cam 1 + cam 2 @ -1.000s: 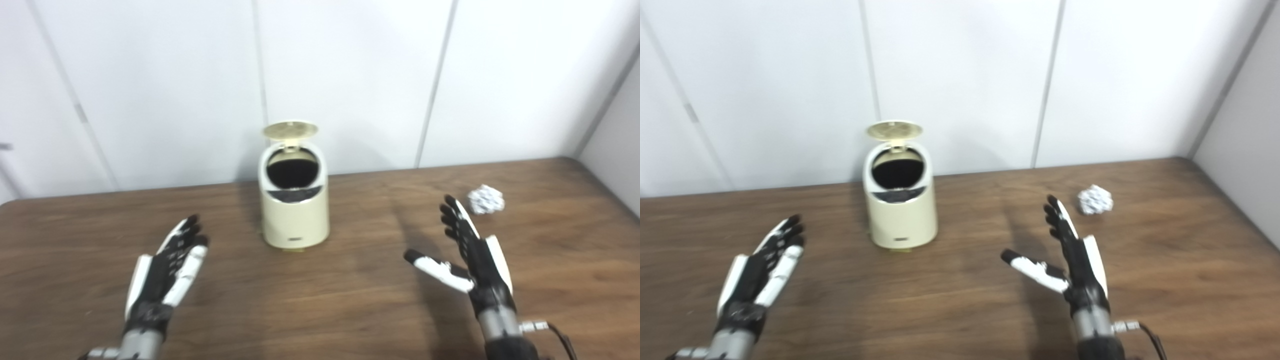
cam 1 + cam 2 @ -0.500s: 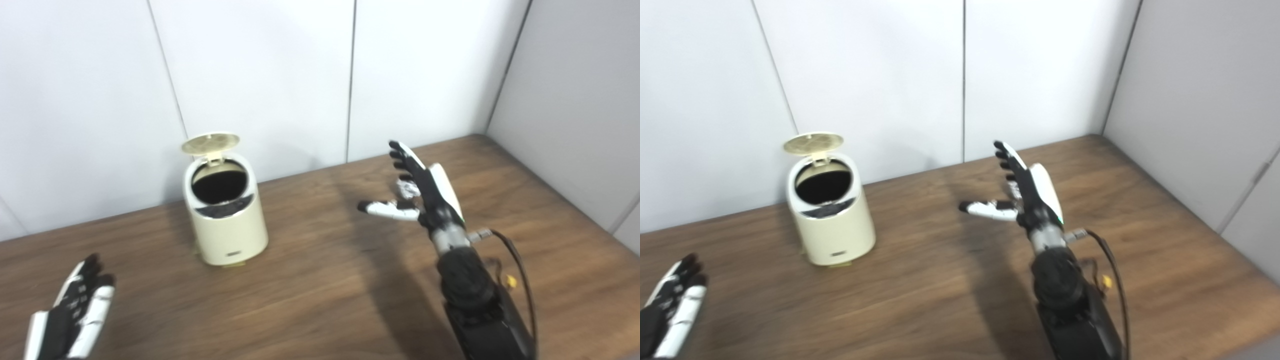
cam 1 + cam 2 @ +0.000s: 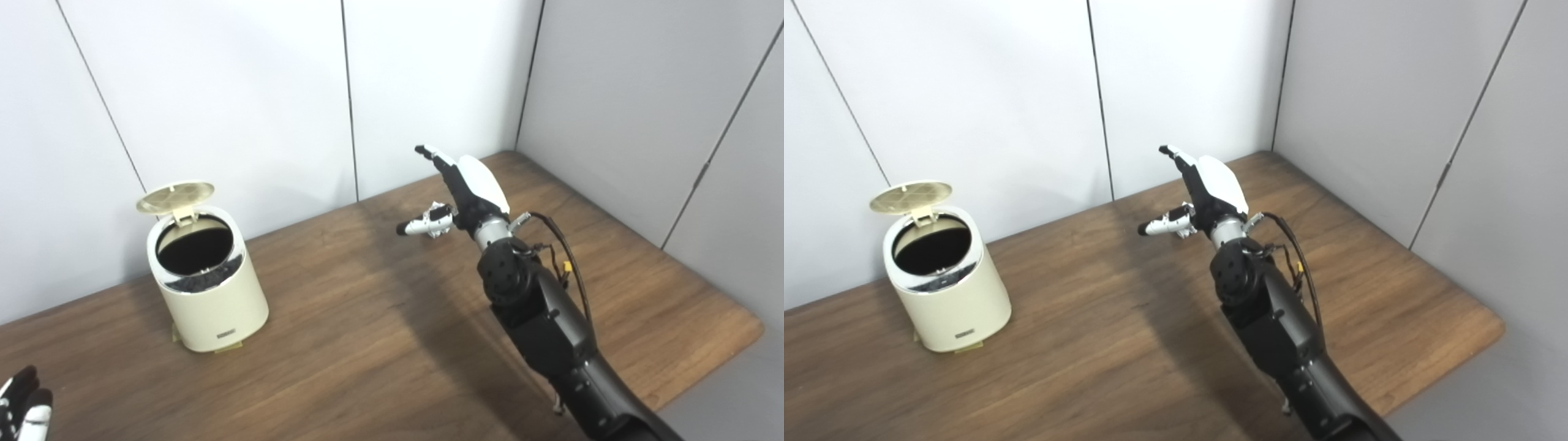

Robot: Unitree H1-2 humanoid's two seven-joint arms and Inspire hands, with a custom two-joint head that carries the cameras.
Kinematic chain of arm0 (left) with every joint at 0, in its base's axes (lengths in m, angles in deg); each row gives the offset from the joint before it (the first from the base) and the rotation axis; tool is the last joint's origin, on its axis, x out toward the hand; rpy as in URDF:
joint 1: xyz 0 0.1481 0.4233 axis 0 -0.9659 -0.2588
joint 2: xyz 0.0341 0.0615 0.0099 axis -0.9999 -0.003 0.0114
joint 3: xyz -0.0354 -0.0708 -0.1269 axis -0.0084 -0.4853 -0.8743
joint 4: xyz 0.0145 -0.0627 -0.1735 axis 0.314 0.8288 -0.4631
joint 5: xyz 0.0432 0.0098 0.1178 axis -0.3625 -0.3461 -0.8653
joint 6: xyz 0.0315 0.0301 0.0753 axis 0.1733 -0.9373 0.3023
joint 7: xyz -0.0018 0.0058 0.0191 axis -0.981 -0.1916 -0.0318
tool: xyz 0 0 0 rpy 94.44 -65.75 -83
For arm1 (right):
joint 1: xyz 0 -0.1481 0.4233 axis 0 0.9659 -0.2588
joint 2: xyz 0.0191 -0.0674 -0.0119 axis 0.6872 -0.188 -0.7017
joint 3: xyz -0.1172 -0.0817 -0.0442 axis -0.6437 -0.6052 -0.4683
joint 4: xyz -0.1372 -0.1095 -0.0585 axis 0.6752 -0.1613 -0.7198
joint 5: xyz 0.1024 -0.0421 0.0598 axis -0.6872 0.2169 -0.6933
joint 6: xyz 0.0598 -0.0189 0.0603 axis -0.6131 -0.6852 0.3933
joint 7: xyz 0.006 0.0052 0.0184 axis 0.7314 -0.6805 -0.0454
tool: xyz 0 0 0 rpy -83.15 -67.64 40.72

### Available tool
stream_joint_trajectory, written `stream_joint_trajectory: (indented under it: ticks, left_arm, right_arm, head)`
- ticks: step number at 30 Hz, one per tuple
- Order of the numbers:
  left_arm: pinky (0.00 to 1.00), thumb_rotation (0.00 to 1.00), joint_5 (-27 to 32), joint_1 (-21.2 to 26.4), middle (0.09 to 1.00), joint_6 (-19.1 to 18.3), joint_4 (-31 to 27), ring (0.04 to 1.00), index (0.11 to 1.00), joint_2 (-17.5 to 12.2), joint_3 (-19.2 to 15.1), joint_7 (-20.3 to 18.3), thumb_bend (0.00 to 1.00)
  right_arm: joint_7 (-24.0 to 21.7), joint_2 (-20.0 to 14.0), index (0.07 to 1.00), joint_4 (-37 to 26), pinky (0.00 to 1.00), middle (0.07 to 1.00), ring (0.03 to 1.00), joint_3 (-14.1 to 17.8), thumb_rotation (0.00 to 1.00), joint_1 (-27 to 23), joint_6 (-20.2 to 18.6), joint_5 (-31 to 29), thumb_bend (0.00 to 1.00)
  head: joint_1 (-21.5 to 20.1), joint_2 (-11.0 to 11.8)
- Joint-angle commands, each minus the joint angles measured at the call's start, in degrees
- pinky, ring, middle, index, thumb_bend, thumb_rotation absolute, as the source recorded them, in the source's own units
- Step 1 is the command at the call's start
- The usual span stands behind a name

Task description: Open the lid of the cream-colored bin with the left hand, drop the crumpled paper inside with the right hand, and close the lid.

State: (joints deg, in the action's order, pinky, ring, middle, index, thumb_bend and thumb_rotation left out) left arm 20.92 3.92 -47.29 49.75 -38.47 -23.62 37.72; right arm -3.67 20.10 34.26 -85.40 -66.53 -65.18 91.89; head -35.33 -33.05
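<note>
My gripper is going to drop the crumpled paper inside the bin. The bin's wide, dark opening (image 3: pixel 195 251) looks clear up to the bin's rim, so I expect the paper to sink completely out of sight.
The cream-colored bin (image 3: pixel 208 300) stands at the left of the wooden table (image 3: pixel 367 343), close to the back wall. Its lid (image 3: pixel 175 196) is tipped up and the dark inside shows. My right hand (image 3: pixel 465 190) reaches toward the table's far right part, open, with fingers straight and the thumb spread to the left. The crumpled paper (image 3: pixel 438 211) is almost wholly hidden behind that hand; only a white scrap shows by the thumb. Only the fingertips of my left hand (image 3: pixel 21 416) show at the bottom left corner, extended and holding nothing.
White wall panels (image 3: pixel 245 92) run behind the table, and a grey wall (image 3: pixel 643 110) closes the right side. The table's right edge (image 3: pixel 729 343) falls off near my right forearm (image 3: pixel 539 312), which has a cable along it.
The camera has swung right, so the bin sits further left in the picture. My right hand has reached forward over the paper, hiding it. My left hand has slid nearly out of view.
</note>
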Motion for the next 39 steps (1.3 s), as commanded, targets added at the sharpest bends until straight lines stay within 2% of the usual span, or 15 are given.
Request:
stream_joint_trajectory:
  ticks: [1,9,14,19,21,22,24,27,28,31,33,34,35,36,39]
  left_arm:
    - [0.84,0.73,-0.31,1.79,0.888,1.07,-1.94,0.897,0.932,-0.79,0.0,0.65,0.52]
    - [0.8,0.72,0.63,1.53,0.877,1.94,-2.22,0.878,0.928,-0.5,0.21,0.34,0.54]
    - [0.8,0.7,1.38,1.45,0.879,1.3,-2.8,0.877,0.927,-0.16,0.12,0.26,0.52]
    - [0.81,0.71,1.01,1.34,0.888,0.73,-3.99,0.885,0.93,-0.24,0.59,0.17,0.51]
    - [0.82,0.72,1.31,1.41,0.891,0.49,-4.09,0.887,0.932,-0.13,0.5,0.23,0.51]
    - [0.82,0.72,1.42,1.5,0.889,0.41,-4.1,0.885,0.93,-0.04,0.48,0.28,0.51]
    - [0.82,0.72,1.29,1.68,0.886,0.29,-4.13,0.881,0.927,0.08,0.62,0.38,0.52]
    - [0.81,0.72,0.59,1.84,0.891,-0.39,-4.68,0.883,0.927,0.29,1.23,0.43,0.52]
    - [0.81,0.72,0.29,1.84,0.892,-0.68,-4.96,0.884,0.927,0.39,1.48,0.47,0.52]
    - [0.82,0.73,-0.43,1.81,0.899,-1.36,-5.62,0.888,0.93,0.67,2.03,0.62,0.54]
    - [0.83,0.73,-0.71,1.83,0.902,-1.68,-5.92,0.89,0.934,0.72,2.23,0.6,0.53]
    - [0.83,0.73,-0.76,1.83,0.903,-1.89,-6.11,0.891,0.936,0.84,2.24,0.67,0.52]
    - [0.84,0.72,-0.78,1.82,0.904,-2.04,-6.24,0.894,0.942,0.93,2.23,0.73,0.5]
    - [0.86,0.71,-0.59,1.74,0.908,-2.15,-6.45,0.902,0.956,1.16,2.15,0.83,0.49]
    - [0.89,0.69,0.04,1.55,0.914,-2.13,-6.77,0.916,0.974,1.8,1.87,0.99,0.47]
  right_arm:
    - [-2.64,-3.64,0.857,-0.49,0.87,0.883,0.914,0.24,0.18,-3.66,0.05,3.35,0.87]
    - [-13.4,-6.67,0.832,3.79,0.85,0.892,0.912,1.04,0.09,-7.95,0.05,11.7,0.91]
    - [-20.98,-7.63,0.839,6.9,0.84,0.881,0.892,0.59,0.1,-10.59,0.04,17.12,0.92]
    - [-25.46,-8.08,0.83,10.7,0.74,0.886,0.874,0.04,0.11,-13.56,0.04,20.12,0.94]
    - [-26.8,-8.45,0.83,12.11,0.73,0.886,0.875,-0.73,0.1,-14.66,0.05,20.53,0.93]
    - [-27.3,-8.69,0.819,13.05,0.69,0.865,0.83,-1.51,0.09,-15.32,0.05,20.77,0.93]
    - [-27.39,-9.01,0.803,14.7,0.66,0.841,0.789,-2.98,0.07,-16.31,0.07,20.71,0.94]
    - [-26.4,-9.3,0.793,18.06,0.7,0.851,0.815,-5.12,0.06,-17.63,0.13,20.19,0.95]
    - [-25.88,-9.23,0.79,19.15,0.68,0.852,0.811,-5.53,0.06,-17.97,0.13,19.86,0.95]
    - [-23.88,-8.88,0.779,21.39,0.56,0.786,0.72,-6.32,0.05,-18.47,0.18,18.45,0.96]
    - [-22.54,-8.86,0.765,21.96,0.41,0.643,0.551,-7.15,0.04,-18.42,0.28,17.54,0.96]
    - [-22.1,-9.04,0.76,22.11,0.38,0.612,0.513,-7.97,0.04,-18.33,0.38,17.47,0.95]
    - [-21.81,-9.22,0.759,22.2,0.38,0.614,0.52,-8.62,0.05,-18.28,0.4,17.39,0.95]
    - [-21.6,-9.16,0.761,22.75,0.47,0.679,0.603,-9.12,0.05,-18.31,0.3,17.35,0.94]
    - [-20.9,-8.97,0.764,24.01,0.56,0.75,0.687,-10.13,0.05,-18.36,0.14,17.04,0.94]
  head:
    - [0.32,-0.26]
    - [1.69,-0.88]
    - [1.94,-1.19]
    - [2.04,-1.43]
    - [2.04,-1.5]
    - [2.04,-1.61]
    - [2.05,-1.68]
    - [2.33,-1.84]
    - [2.58,-1.85]
    - [3.43,-1.95]
    - [3.7,-1.99]
    - [3.79,-2.01]
    - [3.79,-2.01]
    - [3.95,-2.04]
    - [4.19,-2.11]
